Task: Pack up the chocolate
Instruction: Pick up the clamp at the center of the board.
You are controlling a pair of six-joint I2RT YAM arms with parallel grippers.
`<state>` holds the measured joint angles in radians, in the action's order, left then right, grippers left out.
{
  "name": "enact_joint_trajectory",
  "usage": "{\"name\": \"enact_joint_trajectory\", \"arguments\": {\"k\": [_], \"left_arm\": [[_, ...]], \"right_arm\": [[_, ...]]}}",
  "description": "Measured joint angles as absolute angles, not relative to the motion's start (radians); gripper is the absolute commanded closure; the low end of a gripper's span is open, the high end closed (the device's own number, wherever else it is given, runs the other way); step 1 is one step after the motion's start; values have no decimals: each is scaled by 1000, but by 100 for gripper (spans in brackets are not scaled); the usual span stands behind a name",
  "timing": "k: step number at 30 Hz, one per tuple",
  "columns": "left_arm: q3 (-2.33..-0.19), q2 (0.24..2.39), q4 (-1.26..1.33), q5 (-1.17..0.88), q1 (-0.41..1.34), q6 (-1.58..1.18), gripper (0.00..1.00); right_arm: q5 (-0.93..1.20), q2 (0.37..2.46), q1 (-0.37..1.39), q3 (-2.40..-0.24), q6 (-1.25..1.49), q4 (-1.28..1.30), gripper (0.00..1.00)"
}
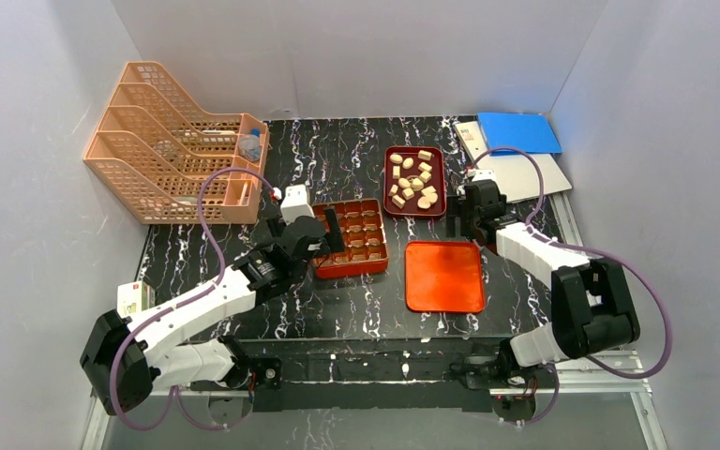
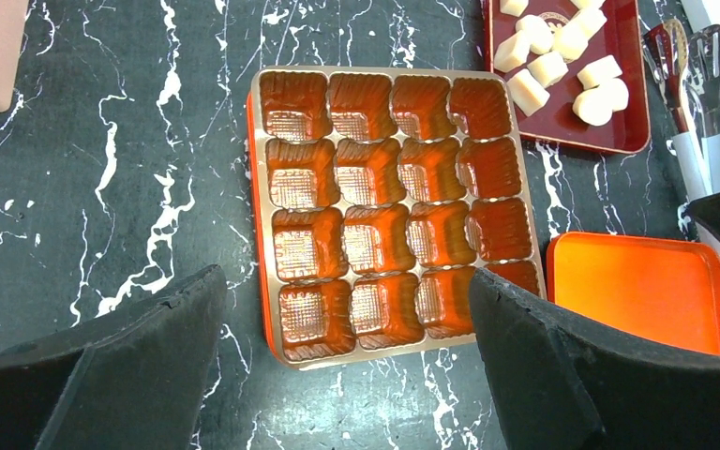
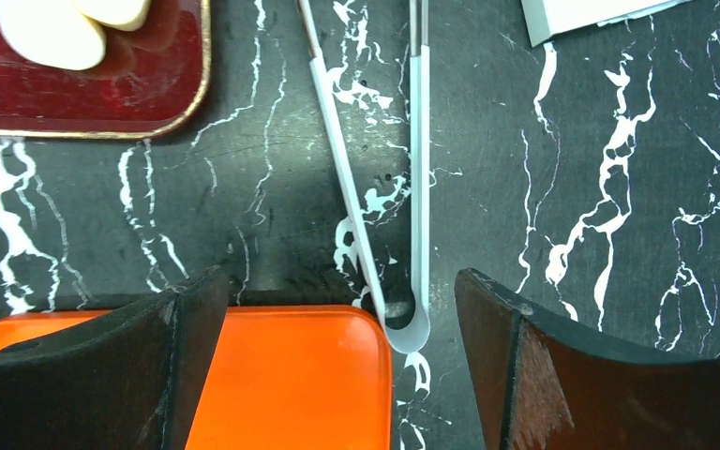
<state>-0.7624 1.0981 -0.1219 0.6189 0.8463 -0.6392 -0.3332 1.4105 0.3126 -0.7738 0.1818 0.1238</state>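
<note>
Both white arms of the tongs (image 3: 419, 187) run lengthwise through the open space between my right gripper's fingers. I should next go down until the fingers are on either side of their middle (image 3: 347, 183), and then close.
The chocolate (image 1: 412, 180) is a heap of pale cream pieces in a dark red tray (image 1: 439, 194) at the back middle; it also shows as chocolate (image 2: 562, 56) and chocolate (image 3: 52, 28) in the wrist views. The orange-red compartmented box (image 1: 352, 239) has bare cells (image 2: 384, 216). My left gripper (image 1: 330, 234) hovers open over the box's near edge (image 2: 347, 375), holding nothing. My right gripper (image 1: 459, 216) is open (image 3: 337, 375) above the bend of white tongs (image 3: 412, 187) and the corner of a flat orange lid (image 3: 272, 375). Nothing sits in its jaws.
The orange lid (image 1: 444, 275) lies right of the box. The tongs (image 2: 689, 103) lie between the dark red tray and the right arm. A peach file rack (image 1: 173, 141) stands back left. A blue folder (image 1: 517, 131) and papers (image 1: 525, 173) lie back right.
</note>
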Motion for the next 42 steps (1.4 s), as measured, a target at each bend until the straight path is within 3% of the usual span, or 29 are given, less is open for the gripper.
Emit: {"name": "enact_joint_trajectory", "arguments": {"k": [21, 42], "left_arm": [[-726, 1099, -22, 618, 846, -631, 2], [-700, 1132, 34, 619, 846, -617, 2]], "right_arm": [[-302, 1585, 224, -853, 168, 52, 2], [-234, 1684, 184, -889, 167, 38, 24]]}}
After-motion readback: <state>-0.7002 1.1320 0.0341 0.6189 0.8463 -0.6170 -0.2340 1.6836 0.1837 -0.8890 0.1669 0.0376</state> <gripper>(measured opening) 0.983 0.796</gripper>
